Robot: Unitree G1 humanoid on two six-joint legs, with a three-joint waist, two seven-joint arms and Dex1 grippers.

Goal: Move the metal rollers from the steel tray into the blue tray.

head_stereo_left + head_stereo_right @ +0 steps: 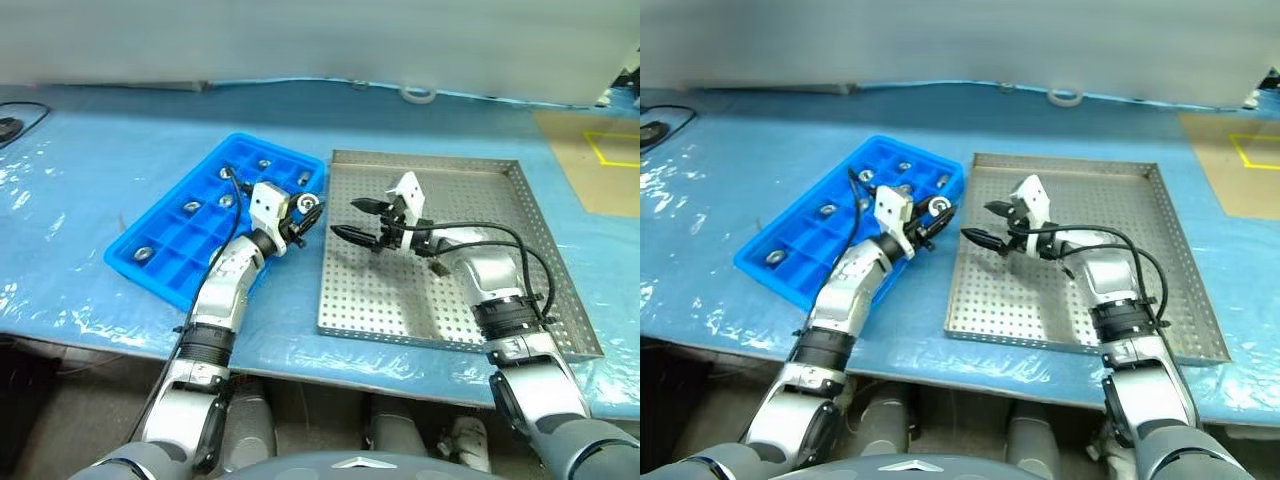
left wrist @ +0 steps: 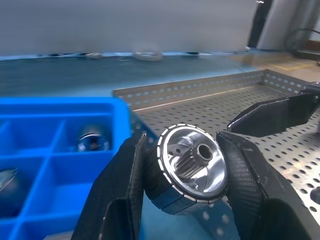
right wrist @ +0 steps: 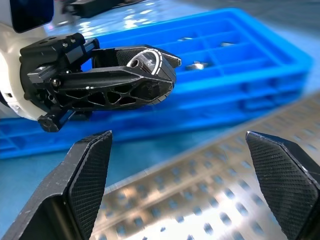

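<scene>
My left gripper should keep carrying the metal roller (image 1: 308,202) until it gets to the blue tray's empty outer compartment (image 1: 168,230), as the roller is clear of my right gripper's open fingers.
My left gripper (image 1: 306,208) is shut on one of the metal rollers (image 2: 192,170), a shiny ring with a toothed hub. It holds the roller above the right edge of the blue tray (image 1: 168,262), beside the steel tray (image 1: 460,185). Several more rollers (image 1: 192,207) lie in separate compartments of the blue tray. My right gripper (image 1: 344,218) stands open over the left part of the steel tray. Its fingertips point at the held roller (image 3: 147,62) from a short way off, without touching it. A small dark thing (image 1: 437,266) lies on the steel tray's floor under my right forearm.
Both trays rest on a table covered in blue plastic sheet (image 1: 90,170). A roll of tape (image 1: 417,95) lies at the back. A brown board with yellow lines (image 1: 600,160) is at the far right, and a black cable (image 1: 20,120) at the far left.
</scene>
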